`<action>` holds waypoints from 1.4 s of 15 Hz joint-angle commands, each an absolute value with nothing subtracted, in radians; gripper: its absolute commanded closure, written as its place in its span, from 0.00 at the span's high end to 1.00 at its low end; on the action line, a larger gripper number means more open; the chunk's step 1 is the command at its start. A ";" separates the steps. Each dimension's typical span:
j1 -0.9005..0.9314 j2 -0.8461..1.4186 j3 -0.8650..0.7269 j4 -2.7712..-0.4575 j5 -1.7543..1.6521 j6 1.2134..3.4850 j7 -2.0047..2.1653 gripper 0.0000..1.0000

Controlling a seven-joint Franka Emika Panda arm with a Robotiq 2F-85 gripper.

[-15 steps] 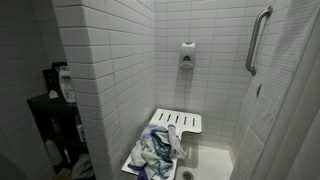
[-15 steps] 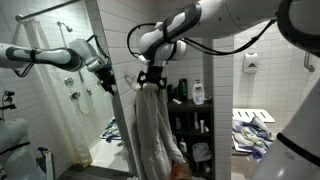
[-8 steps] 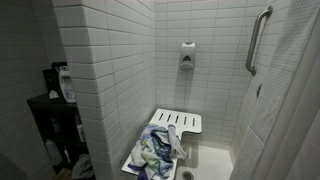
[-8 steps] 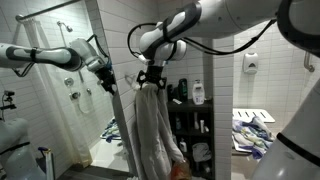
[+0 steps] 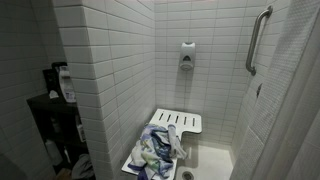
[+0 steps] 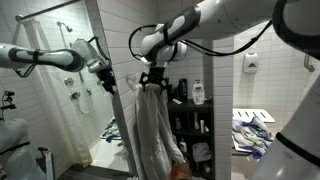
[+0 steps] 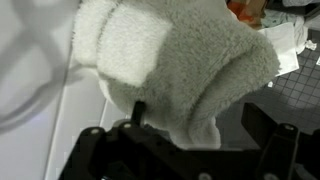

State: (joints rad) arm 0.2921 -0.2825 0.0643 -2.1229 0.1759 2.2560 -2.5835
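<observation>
The towel's fold (image 7: 152, 100) is between the two fingers of my open gripper, so I should close around the fold (image 7: 204, 128) next, then lift the towel and move away from the wall.
A fluffy white towel (image 6: 152, 130) hangs long from a point beside the mirror edge. My gripper (image 6: 152, 80) sits at its top end, pointing down. In the wrist view the towel (image 7: 180, 60) fills most of the picture, and a fold of it bulges down between the black fingers of my gripper (image 7: 200, 122). The jaws stand wide apart. The left finger (image 7: 137, 110) touches the cloth, while the right finger (image 7: 266, 125) stands clear of it. How the towel is hung is hidden.
A mirror (image 6: 55, 90) reflects the arm. A black shelf (image 6: 192, 115) with bottles stands behind the towel. In the tiled shower a fold-down seat (image 5: 180, 122) carries a heap of clothes (image 5: 158, 150), below a soap dispenser (image 5: 187, 55) and grab bar (image 5: 258, 38).
</observation>
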 commanded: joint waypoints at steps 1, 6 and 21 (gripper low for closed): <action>0.281 -0.256 0.074 -2.093 0.170 2.238 -2.611 1.00; 0.349 -0.260 0.021 -2.097 0.156 2.233 -2.601 0.69; 0.827 -0.402 -0.382 -2.136 0.123 2.190 -2.601 0.02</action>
State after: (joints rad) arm 0.7483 -0.3516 -0.3150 -2.1225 0.1575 2.2131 -2.6007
